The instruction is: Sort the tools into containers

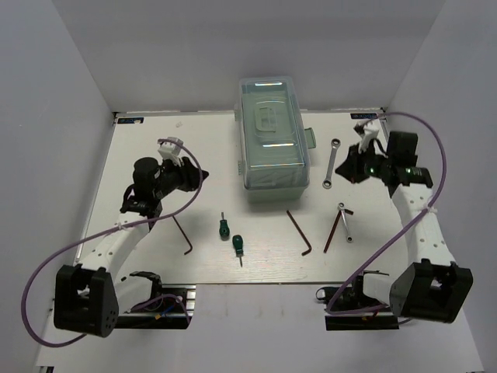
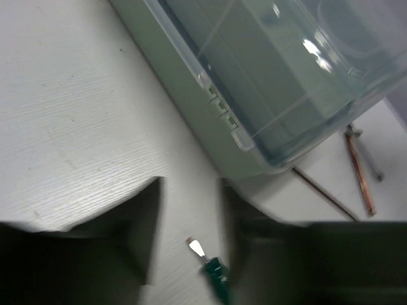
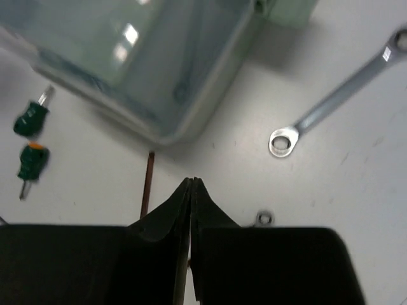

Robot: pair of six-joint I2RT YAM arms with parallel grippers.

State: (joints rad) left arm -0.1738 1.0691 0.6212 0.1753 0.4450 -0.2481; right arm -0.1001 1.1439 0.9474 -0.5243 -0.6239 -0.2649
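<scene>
Next, I lift the toolbox's handle with my right gripper first, because it is lying flat on the closed lid. My left gripper can then take the handle.
The mint-green toolbox stands closed at the table's middle back, its clear lid down. My left gripper is open and empty, left of the box. In the left wrist view it hovers above a green-handled screwdriver, with the box wall just ahead. My right gripper is shut and empty, right of the box, beside a silver wrench. In the right wrist view its tips are pressed together, with the wrench and a hex key below.
On the table in front of the box lie two screwdrivers, hex keys and a small wrench. White walls enclose the table on three sides.
</scene>
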